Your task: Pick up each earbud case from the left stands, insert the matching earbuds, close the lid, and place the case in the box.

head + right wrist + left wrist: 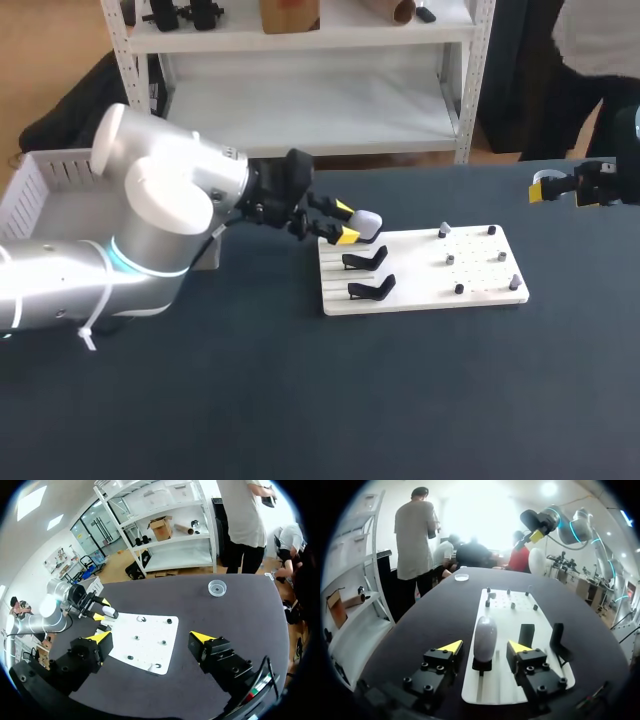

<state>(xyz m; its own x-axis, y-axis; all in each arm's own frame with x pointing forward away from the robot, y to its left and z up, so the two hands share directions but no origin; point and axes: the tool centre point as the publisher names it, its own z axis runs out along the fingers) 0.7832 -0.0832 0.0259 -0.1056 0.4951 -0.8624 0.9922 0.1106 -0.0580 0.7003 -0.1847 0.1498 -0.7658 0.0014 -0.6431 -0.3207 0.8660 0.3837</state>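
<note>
I expect the closed earbud case (485, 639) to show empty wells when I swing its lid open, because the earbuds (445, 229) stand out on the pegs.
A white oval earbud case (367, 222) stands upright on the rearmost black stand at the left end of the white board (420, 296). My left gripper (346, 224) is open, one yellow tip on each side of the case. In the left wrist view the case (485, 636) sits between the fingertips (451, 646) with a small gap on both sides. Two more black stands (366, 259) in front of it are bare. Two small pale grey earbuds (450, 259) rest on pegs on the board's right half. My right gripper (552, 188) is open and holds nothing, off past the board's right end.
A white slatted box (45, 185) stands at the table's left edge behind my left arm. A small clear round dish (217, 587) lies on the dark table beyond the board. In the right wrist view the board (150, 627) lies under and ahead of the right gripper (150, 639).
</note>
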